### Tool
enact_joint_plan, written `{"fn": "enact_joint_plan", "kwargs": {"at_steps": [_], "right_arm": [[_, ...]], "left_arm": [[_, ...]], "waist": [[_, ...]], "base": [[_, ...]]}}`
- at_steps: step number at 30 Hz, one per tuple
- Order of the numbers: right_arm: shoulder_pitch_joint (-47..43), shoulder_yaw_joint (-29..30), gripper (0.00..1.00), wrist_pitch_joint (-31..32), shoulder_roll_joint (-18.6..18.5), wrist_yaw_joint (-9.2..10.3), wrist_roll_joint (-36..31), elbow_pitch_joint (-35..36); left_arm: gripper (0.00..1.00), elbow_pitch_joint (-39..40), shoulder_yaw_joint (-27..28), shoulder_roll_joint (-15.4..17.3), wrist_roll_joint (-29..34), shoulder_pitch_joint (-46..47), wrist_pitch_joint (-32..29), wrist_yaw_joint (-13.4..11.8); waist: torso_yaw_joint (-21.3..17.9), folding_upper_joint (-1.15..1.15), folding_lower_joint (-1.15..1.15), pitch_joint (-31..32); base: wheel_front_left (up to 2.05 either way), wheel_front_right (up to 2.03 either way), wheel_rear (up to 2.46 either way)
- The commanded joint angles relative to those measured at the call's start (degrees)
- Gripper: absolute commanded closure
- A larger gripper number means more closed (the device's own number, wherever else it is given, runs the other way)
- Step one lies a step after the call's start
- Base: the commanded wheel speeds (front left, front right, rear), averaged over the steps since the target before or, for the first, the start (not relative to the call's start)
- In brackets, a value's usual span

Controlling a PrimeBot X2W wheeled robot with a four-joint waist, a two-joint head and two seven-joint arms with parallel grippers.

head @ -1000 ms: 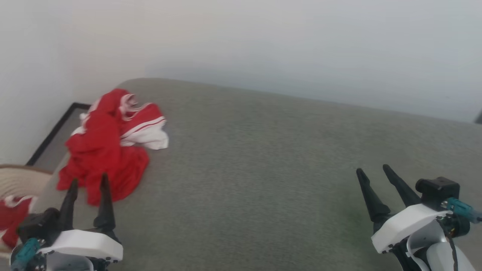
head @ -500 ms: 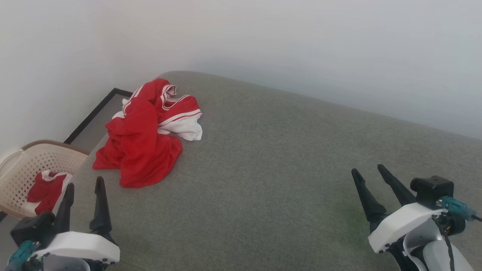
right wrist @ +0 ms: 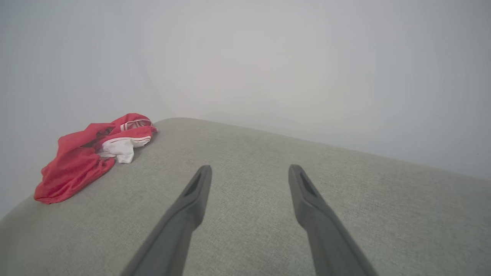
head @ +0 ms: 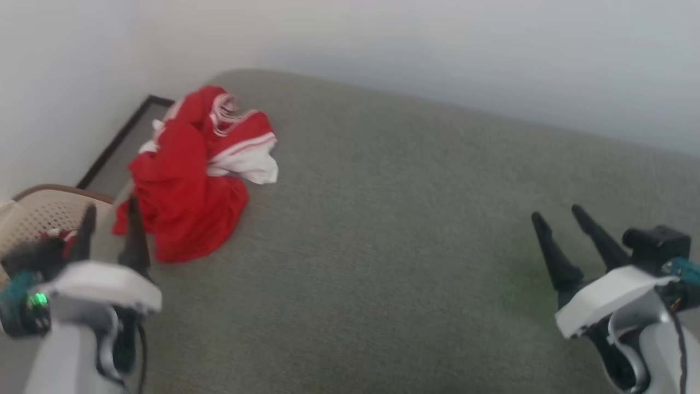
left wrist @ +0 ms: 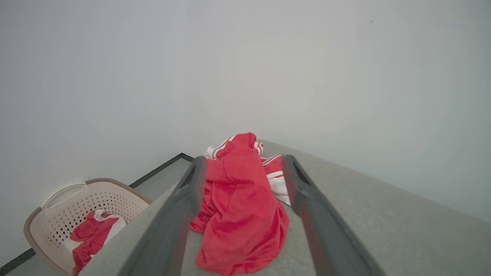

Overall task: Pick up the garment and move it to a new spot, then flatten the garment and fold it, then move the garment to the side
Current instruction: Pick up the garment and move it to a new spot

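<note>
The white sleeve (head: pixel 247 160) is bunched up against red folds, so the garment (head: pixel 185 191) will stay a sagging bundle when the robot carries it and will still be crumpled when it lands.
The garment (head: pixel 191 175) lies crumpled at the far left corner of the grey padded surface (head: pixel 394 230), red with a white sleeve and striped trim showing. In the left wrist view the garment (left wrist: pixel 239 207) sits ahead, framed between the two dark fingers. My left gripper (head: pixel 109 221) hovers open just short of the cloth's near edge, touching nothing. Far off on the right side, my right gripper (head: pixel 566 221) is open and empty above bare surface. From the right wrist view the garment (right wrist: pixel 88 153) appears far to the left.
A beige perforated laundry basket (left wrist: pixel 57 214) stands on the floor beside the surface's left edge, with another red and white cloth (left wrist: pixel 94 237) inside. A white wall runs behind. The grey surface stretches wide between the two grippers.
The head camera has shifted, so the whole picture moved. My left gripper has come closer to the garment's near edge. The garment lies as before.
</note>
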State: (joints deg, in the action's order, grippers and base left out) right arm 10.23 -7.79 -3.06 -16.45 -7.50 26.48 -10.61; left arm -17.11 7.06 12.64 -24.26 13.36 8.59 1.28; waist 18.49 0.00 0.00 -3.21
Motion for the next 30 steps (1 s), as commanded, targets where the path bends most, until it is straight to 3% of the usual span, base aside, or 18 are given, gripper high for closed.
{"fn": "enact_joint_plan", "kwargs": {"at_steps": [1,10,16,25,30], "right_arm": [[1.05,0.06,0.00,0.49,-0.68,0.02,-0.09,0.88],[5.62,0.84,0.00,2.49,-4.17,0.01,-0.05,6.34],[8.15,1.29,0.00,3.43,-6.10,0.02,0.16,10.12],[8.99,2.18,0.00,4.97,-7.77,0.02,-0.48,14.99],[9.00,3.03,0.00,6.25,-8.24,0.02,-0.60,17.22]], "left_arm": [[0.00,-1.93,0.03,1.01,-0.38,3.16,-0.37,0.53],[0.00,-15.39,0.77,4.99,-2.09,19.94,-1.19,1.81],[0.00,-25.24,0.59,7.46,-2.42,30.07,-3.63,1.01],[0.00,-42.69,-0.42,8.94,-3.51,41.08,-14.64,-0.46],[0.00,-51.63,-1.62,7.15,-4.39,43.01,-24.08,-0.07]], "waist": [[-2.13,0.00,0.00,-3.08],[-7.96,0.00,0.00,-15.27],[-10.63,0.00,0.00,-22.55],[-11.74,0.00,0.00,-28.26],[-11.70,0.00,0.00,-29.61]], "base": [[0.00,0.00,0.00],[0.00,0.00,0.00],[0.00,0.00,0.00],[0.00,0.00,0.00],[0.00,0.00,0.00]]}}
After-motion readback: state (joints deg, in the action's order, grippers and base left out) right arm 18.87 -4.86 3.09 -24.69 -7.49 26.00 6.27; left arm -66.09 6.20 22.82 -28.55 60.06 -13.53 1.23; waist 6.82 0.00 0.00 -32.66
